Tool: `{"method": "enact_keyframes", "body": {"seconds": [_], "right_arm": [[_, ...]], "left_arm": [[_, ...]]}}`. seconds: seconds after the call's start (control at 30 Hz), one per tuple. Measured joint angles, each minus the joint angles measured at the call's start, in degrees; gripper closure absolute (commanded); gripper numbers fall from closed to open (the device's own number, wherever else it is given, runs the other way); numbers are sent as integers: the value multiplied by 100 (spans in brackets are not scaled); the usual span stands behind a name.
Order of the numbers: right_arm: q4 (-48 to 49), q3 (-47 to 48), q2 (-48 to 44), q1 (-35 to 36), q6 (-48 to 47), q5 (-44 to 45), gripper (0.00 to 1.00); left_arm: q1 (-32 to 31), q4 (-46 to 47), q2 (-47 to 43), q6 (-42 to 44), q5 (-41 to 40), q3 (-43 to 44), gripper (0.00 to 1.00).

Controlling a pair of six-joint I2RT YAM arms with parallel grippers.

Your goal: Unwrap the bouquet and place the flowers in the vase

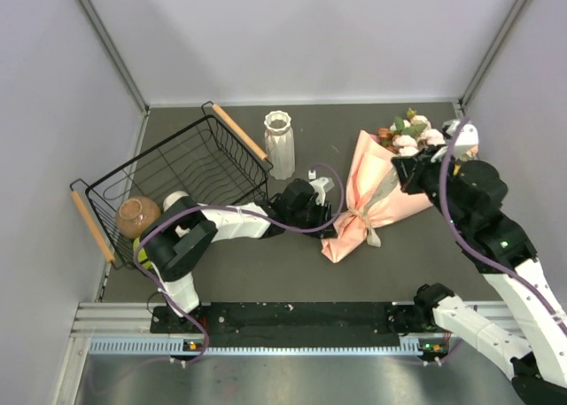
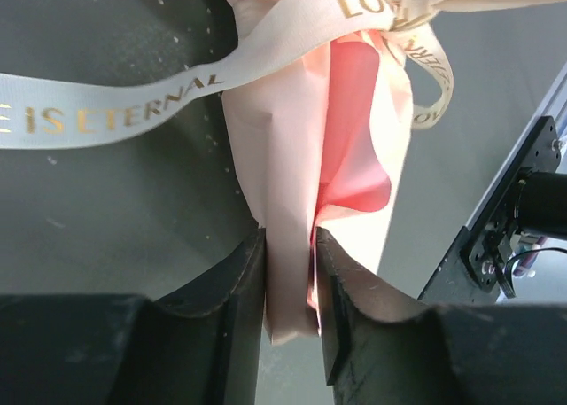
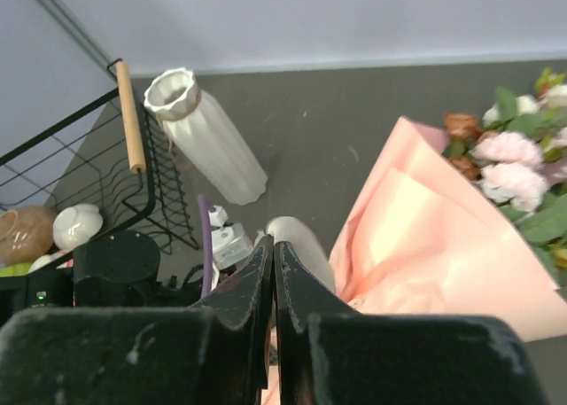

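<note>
Just a side fold of the paper's narrow end (image 2: 290,245) is pinched in my left gripper, so my left gripper should open and gather more paper (image 2: 356,235) before my right gripper pulls the ribbon.
The bouquet (image 1: 376,192) lies on the dark table, its salmon paper cone (image 2: 283,157) tied with a cream ribbon (image 2: 133,108) with gold lettering. The flowers (image 1: 412,135) poke out at the far end, also seen from the right wrist as pink and cream flowers (image 3: 509,161). My left gripper (image 1: 330,226) is shut on the narrow tip of the paper, which fills the gap between the fingers (image 2: 290,245). My right gripper (image 1: 399,170) hovers over the cone's wide part, jaws shut (image 3: 273,244). A pale ribbon loop shows just beyond its tips. The white ribbed vase (image 1: 279,144) stands upright.
A black wire basket (image 1: 168,152) with wooden handles stands tilted at the left, beside the vase (image 3: 204,139). A round brown pot (image 1: 137,216) lies in it. The black arm-mount rail (image 2: 496,228) runs along the near edge. Grey walls close in all round.
</note>
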Motion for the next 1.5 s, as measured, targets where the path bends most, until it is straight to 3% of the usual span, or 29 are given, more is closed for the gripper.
{"method": "enact_keyframes", "body": {"seconds": [0.2,0.37,0.47,0.5,0.53,0.73,0.9,1.1,1.4,1.5], "right_arm": [[286,-850,516,0,450,-627,89],[243,-1443,660,9,645,-1351,82],[339,-1738,649,13,780,-1906,63],[365,-1893,658,13,861,-2111,41],[385,-2035,669,13,925,-2267,32],[92,-2511,925,15,1191,-2876,7],[-470,-2192,739,-2,1154,-2269,6],[-503,-1545,754,-173,1025,-2098,12],[-662,-1998,225,-184,1241,-2068,14],[-841,-2190,203,-278,1399,-1808,27]], "left_arm": [[2,-411,-490,122,48,-15,38],[2,-490,-1088,177,131,-15,37],[2,-529,-1397,238,118,-15,38],[2,-560,-1508,271,103,-15,38],[2,-581,-1598,304,98,-15,38],[17,-949,-1965,588,-72,-11,36],[11,-1062,-1971,693,-190,55,34],[11,-1088,-1943,691,-175,160,31],[11,-1134,-1646,678,-28,494,35],[11,-1141,-1554,680,-13,584,38]]}}
